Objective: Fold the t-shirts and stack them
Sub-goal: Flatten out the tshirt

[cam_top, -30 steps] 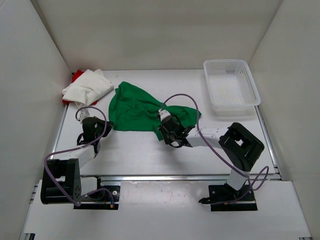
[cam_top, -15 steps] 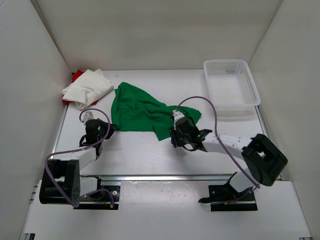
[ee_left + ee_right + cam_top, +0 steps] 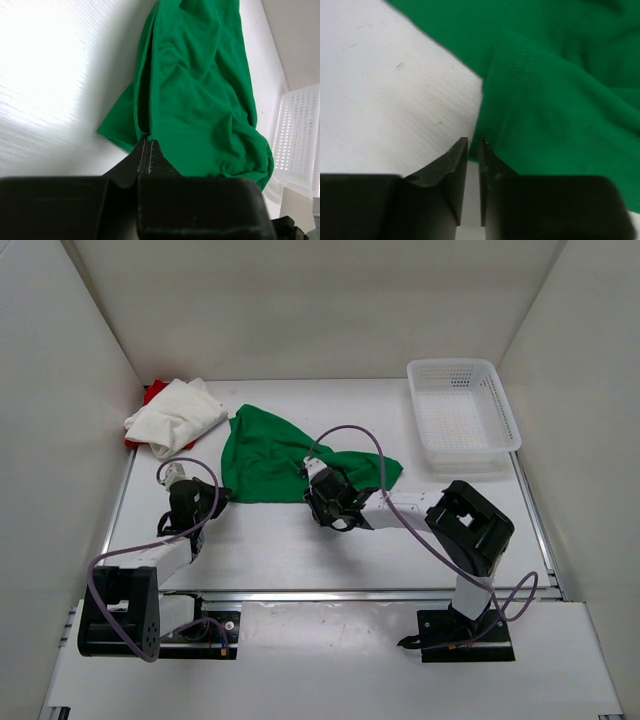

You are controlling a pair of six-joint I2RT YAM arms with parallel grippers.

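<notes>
The green t-shirt's corner (image 3: 483,136) is folded in toward the middle. So my right gripper should pull it out over the table's clear front (image 3: 362,550) and pinch it before lifting.
The green t-shirt (image 3: 272,453) lies crumpled in the middle of the table. My left gripper (image 3: 212,496) is at its near left corner; in the left wrist view the gripper (image 3: 146,141) is shut on a fold of the green cloth (image 3: 200,90). Over the shirt's near hem, my right gripper (image 3: 313,503) hangs low. The right wrist view has that gripper (image 3: 473,142) open by a narrow slit, with the edge of the green cloth (image 3: 560,100) just past the tips and bare table in the gap. The off-white t-shirt (image 3: 176,415) lies on the red one (image 3: 152,392) at the far left.
A white mesh basket (image 3: 462,410) stands at the far right; part of it (image 3: 300,135) also appears in the left wrist view. White walls close in the table on three sides. Purple cables loop over both arms.
My right gripper swung right and came back left to the green shirt's hem, its jaws now slightly apart. The left gripper has crept slightly right and toward me, still shut.
</notes>
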